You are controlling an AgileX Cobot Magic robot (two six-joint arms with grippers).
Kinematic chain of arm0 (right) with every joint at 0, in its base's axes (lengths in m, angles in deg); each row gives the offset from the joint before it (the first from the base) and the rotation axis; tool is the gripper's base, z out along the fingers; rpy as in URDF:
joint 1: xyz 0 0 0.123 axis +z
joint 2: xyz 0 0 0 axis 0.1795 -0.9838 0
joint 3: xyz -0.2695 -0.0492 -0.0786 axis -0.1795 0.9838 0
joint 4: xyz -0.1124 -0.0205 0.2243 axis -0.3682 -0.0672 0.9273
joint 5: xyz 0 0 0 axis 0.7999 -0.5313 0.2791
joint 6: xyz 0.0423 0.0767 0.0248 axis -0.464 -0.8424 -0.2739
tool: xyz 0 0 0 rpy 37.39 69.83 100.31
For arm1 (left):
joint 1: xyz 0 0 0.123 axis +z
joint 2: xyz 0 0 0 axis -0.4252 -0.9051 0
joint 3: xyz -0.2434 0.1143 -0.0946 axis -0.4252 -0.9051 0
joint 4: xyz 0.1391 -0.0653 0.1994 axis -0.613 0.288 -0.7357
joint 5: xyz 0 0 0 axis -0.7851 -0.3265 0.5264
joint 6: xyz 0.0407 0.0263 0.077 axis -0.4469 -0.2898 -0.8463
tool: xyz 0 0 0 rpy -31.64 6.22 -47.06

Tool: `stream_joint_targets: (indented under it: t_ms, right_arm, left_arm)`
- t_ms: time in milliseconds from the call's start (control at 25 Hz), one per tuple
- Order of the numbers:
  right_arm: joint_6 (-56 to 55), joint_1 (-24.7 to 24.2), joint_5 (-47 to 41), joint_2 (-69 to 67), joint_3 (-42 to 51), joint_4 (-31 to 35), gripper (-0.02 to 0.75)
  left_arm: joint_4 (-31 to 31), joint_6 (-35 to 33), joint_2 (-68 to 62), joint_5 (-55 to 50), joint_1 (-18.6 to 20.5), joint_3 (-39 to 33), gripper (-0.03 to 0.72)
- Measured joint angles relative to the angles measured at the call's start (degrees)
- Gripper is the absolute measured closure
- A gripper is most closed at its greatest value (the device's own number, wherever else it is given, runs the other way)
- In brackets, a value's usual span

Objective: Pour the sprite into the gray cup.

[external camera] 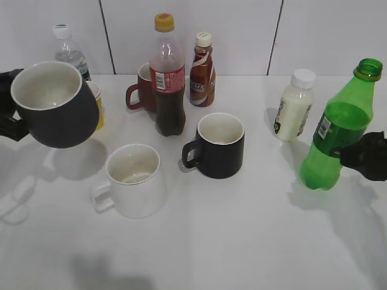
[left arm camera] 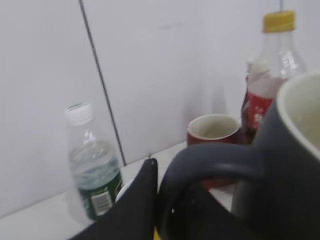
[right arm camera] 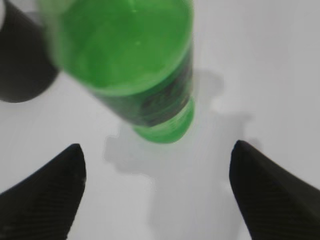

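Observation:
The sprite (external camera: 340,125) should pour out in a clear stream when the robot tips it over the gray cup, because the bottle has liquid (external camera: 321,166) in it and no cap on its opening.
The gray cup (external camera: 57,112) is lifted off the table at the far left, tilted, its white inside showing. My left gripper (external camera: 11,121) is shut on its loop handle; in the left wrist view the cup (left arm camera: 285,165) fills the right side and the finger (left arm camera: 150,200) presses against the handle. The sprite (external camera: 335,130), uncapped, leans to the right on the table at the far right. My right gripper (external camera: 363,158) is beside its lower body. In the right wrist view the jaws (right arm camera: 155,160) are wide open and the sprite (right arm camera: 130,55) lies just ahead of the fingertips.
A white mug (external camera: 133,178) and a black mug (external camera: 221,145) stand mid-table. Behind them are a cola bottle (external camera: 168,78), a brown bottle (external camera: 202,69), a dark red mug (external camera: 140,90) and a water bottle (external camera: 68,51). A white bottle (external camera: 294,106) stands left of the sprite.

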Motion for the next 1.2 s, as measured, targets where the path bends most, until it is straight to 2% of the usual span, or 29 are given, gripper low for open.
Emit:
stream_joint_targets:
  t_ms: [440, 720, 760, 1000, 1200]
  right_arm:
    - [2.4, 8.6, 15.2, -6.0, 0.0, 0.0, 0.056]
    - [-0.3, 8.9, 23.3, -13.1, 0.0, -1.1, 0.064]
    - [-1.8, 9.0, 24.4, -13.6, 0.0, -2.4, 0.066]
    - [-22.0, 9.0, 31.0, -16.2, 0.1, -20.6, 0.080]
    - [-27.9, 9.0, 38.6, -20.4, 0.1, -24.3, 0.092]
  left_arm:
    - [-0.3, 0.0, 1.0, 0.0, -0.9, 0.0, 0.626]
    - [-0.3, 0.0, 1.0, 0.0, -0.9, 0.0, 0.626]
    - [-0.3, 0.0, 1.0, 0.0, -0.9, 0.0, 0.626]
    - [-0.4, 0.0, 1.0, 0.0, -0.9, 0.0, 0.626]
    - [-0.5, 0.0, 1.1, 0.0, -0.9, 0.0, 0.626]
